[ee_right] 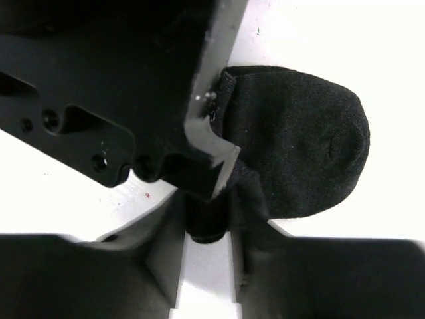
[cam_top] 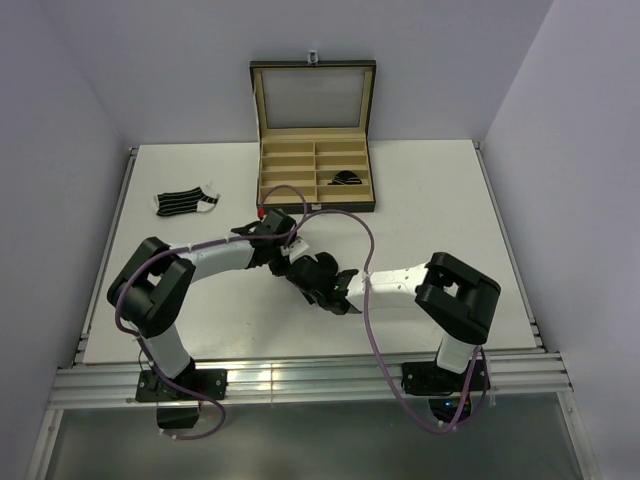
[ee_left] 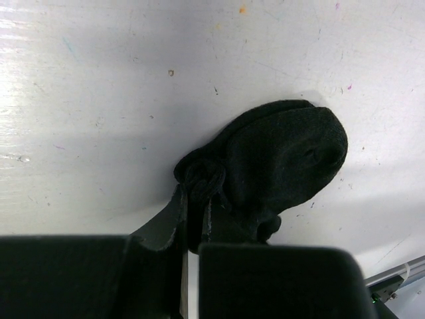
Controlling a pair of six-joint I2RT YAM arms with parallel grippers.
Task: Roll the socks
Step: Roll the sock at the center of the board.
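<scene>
My left gripper should let go of the black sock's bunched cuff next, because my right gripper already has its fingers around the other end of the bunched part and will hold it.
A plain black sock lies flat in the middle of the table, its cuff end bunched up. My left gripper is shut on that bunched edge. My right gripper comes in from the other side, and its fingers close round a fold of the same black sock, which fills the gap between them. From above, the left gripper and the right gripper meet over the black sock. A black sock with white stripes lies flat at the far left.
A black compartmented box with tan lining stands open at the back centre, with a dark striped bundle in one right-hand compartment. The left gripper's black body fills the upper left of the right wrist view. Cables loop over both arms.
</scene>
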